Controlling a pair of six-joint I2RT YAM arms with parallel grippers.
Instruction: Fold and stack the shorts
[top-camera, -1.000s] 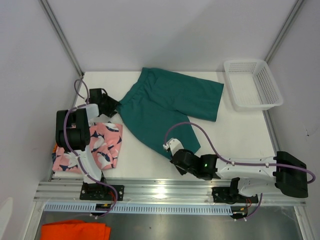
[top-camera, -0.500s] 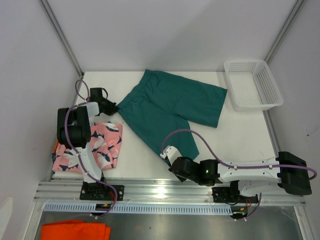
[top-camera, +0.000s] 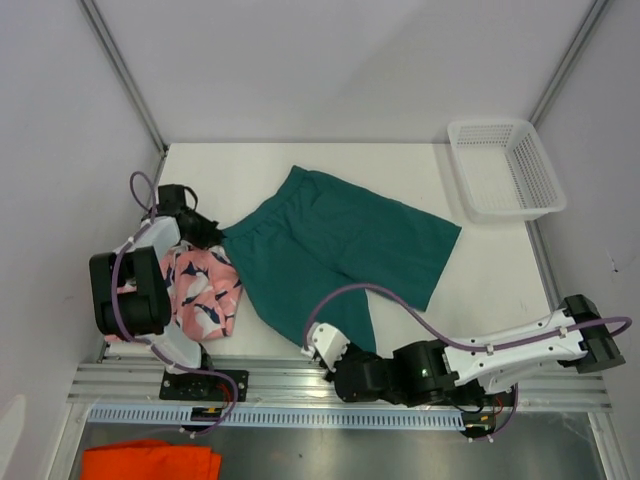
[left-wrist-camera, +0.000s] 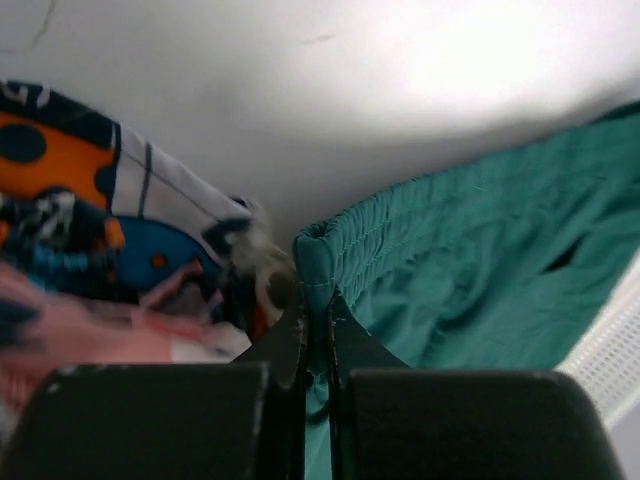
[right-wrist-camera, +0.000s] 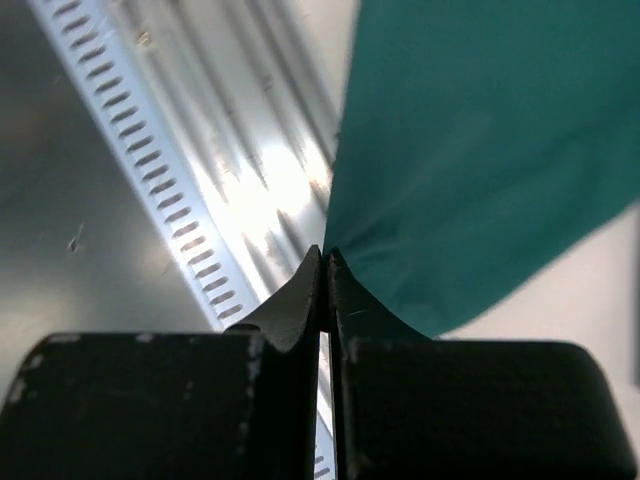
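Note:
My left gripper needs to lift the waistband corner (top-camera: 226, 232) it holds, together with the hem in my right gripper, toward the far leg (top-camera: 428, 245), because the corner is still beside the pink shark shorts and the hem is held above the rail, not yet over the far leg.
The teal green shorts (top-camera: 340, 245) lie spread across the middle of the table. My left gripper (top-camera: 207, 233) is shut on their waistband corner (left-wrist-camera: 325, 245) at the left. My right gripper (top-camera: 328, 348) is shut on the corner of one leg's hem (right-wrist-camera: 345, 235), held over the rail at the near edge. The pink shark shorts (top-camera: 205, 290) lie folded at the near left, just beside the left gripper. In the left wrist view the blue, orange and white print shorts (left-wrist-camera: 90, 185) show next to pink fabric (left-wrist-camera: 60, 335).
A white mesh basket (top-camera: 505, 165) stands at the far right corner. The metal rail (top-camera: 270, 380) with a slotted strip (right-wrist-camera: 150, 160) runs along the near edge. An orange cloth (top-camera: 150, 462) lies below the rail at the left. Grey walls enclose the table.
The left gripper has shut on the teal waistband and drawn it left. The right arm has pulled the leg hem toward the near edge and raised it, so that corner of the shorts hangs higher.

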